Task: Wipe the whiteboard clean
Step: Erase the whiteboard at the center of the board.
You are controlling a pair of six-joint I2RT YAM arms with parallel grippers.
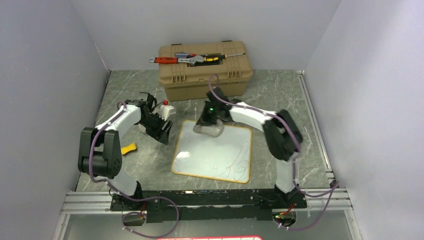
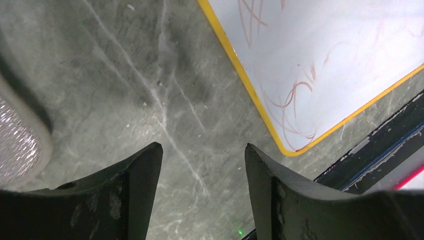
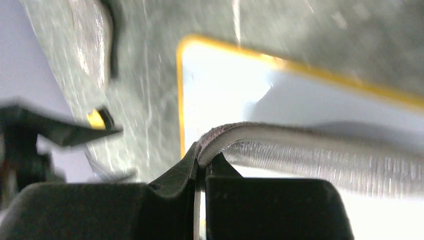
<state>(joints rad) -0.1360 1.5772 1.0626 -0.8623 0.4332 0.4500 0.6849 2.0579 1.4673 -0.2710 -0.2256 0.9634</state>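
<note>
The whiteboard's yellow rim (image 1: pixel 177 148) is free next to the robot's open left gripper, so the left gripper should keep that rim (image 1: pixel 180 135) steady before the grey cloth wipes the scribbles.
The whiteboard (image 1: pixel 215 152) lies flat on the table in the middle, white with a yellow rim, with thin scribbles near its front right part. It also shows in the left wrist view (image 2: pixel 320 65) and the right wrist view (image 3: pixel 240 95). My right gripper (image 1: pixel 210 121) is shut on a grey cloth (image 1: pixel 209 130) that rests on the board's far edge; the cloth (image 3: pixel 310 150) hangs from the pinched jaws (image 3: pixel 202 160). My left gripper (image 1: pixel 161 131) is open and empty, left of the board, over bare table (image 2: pixel 202 150).
A tan toolbox (image 1: pixel 204 70) with tools on its lid stands behind the board. A small white piece with a red top (image 1: pixel 166 107) sits on the left arm's wrist. A yellow object (image 1: pixel 129 148) lies at the left. A black rail (image 1: pixel 210 197) runs along the front edge.
</note>
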